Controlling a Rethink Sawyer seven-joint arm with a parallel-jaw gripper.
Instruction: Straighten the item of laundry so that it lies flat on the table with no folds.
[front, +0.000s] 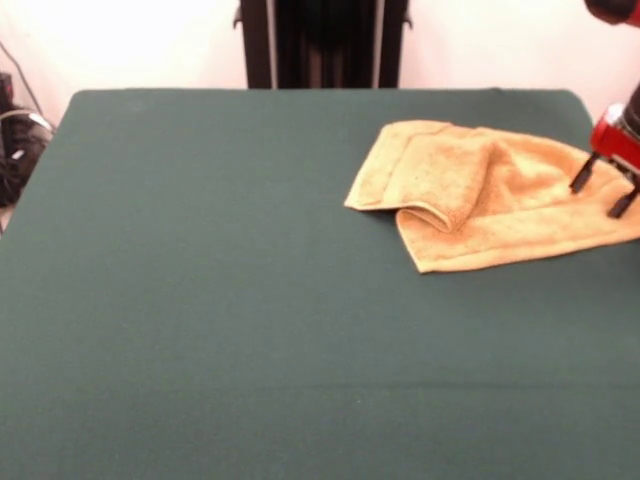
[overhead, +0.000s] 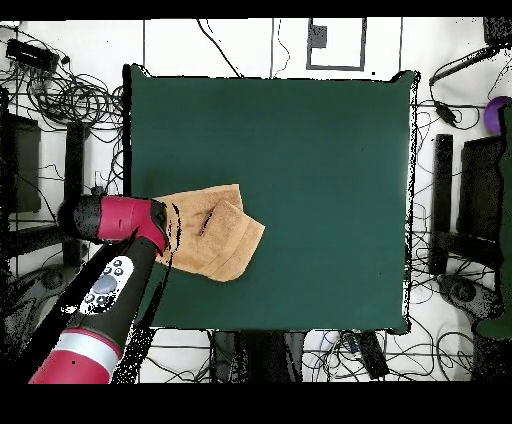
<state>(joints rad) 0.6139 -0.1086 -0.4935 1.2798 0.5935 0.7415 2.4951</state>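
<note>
My gripper will make the orange-tan towel (front: 520, 205) spread wider when it pulls. A raised hump will stay beside the fold, because the towel's edge curls up (front: 428, 213) there.
The orange-tan towel (front: 490, 190) lies crumpled on the dark green table (front: 250, 300) at the far right of the front view, with one part folded over near its middle. In the overhead view the towel (overhead: 215, 238) lies near the table's (overhead: 300, 150) left edge. My gripper (front: 603, 191) is at the towel's right end, its two dark fingers apart and pointing down just above or at the cloth, holding nothing. In the overhead view the red arm covers the gripper (overhead: 168, 228) and the towel's left end.
The robot's black pedestal (front: 322, 42) stands beyond the table's far edge. Cables and dark equipment (front: 18, 140) lie off the table's left side in the front view. Cables and stands (overhead: 455, 180) surround the table in the overhead view.
</note>
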